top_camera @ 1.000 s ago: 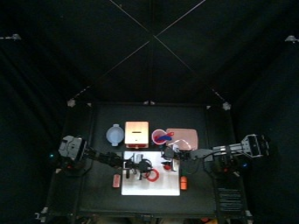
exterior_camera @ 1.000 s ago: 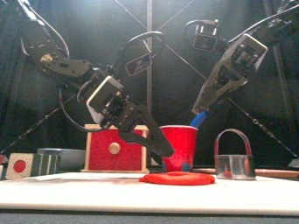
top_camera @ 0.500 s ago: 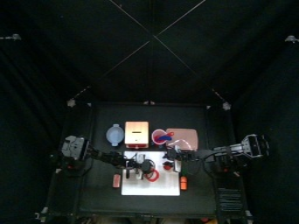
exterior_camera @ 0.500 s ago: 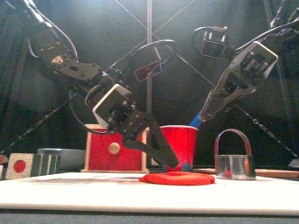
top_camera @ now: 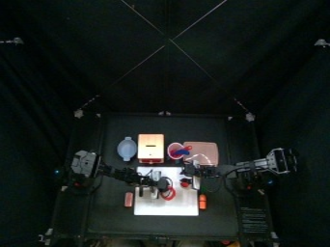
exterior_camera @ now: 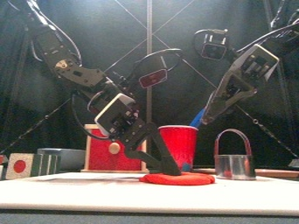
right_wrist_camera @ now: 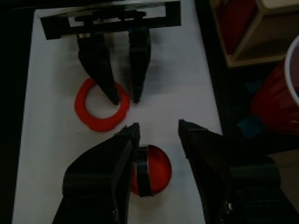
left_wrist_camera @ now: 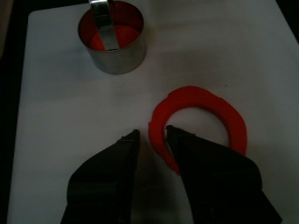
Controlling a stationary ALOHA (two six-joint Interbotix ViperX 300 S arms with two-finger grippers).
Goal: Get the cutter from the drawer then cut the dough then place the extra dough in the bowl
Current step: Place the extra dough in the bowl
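The red dough ring is one thick, unbroken piece around a clear hole, so it will come off the cutting board in one piece when the robot lifts it.
A red dough ring lies on the white cutting board. My left gripper reaches down to the ring's near edge. In the left wrist view its jaws stand slightly open around the rim of the dough ring. The right wrist view shows the same, with the left gripper at the dough ring. The metal cutter stands on the board to the right with red dough inside it. My right gripper hangs open and empty above the cutter.
Behind the board stand the wooden box with its red drawer front, the red cup with a blue knife, the blue-grey bowl and the pink tray. Toy foods sit at the left.
My left arm has swung lower and brought its gripper down onto the dough ring's edge. The right gripper has drifted slightly to the right above the cutter.
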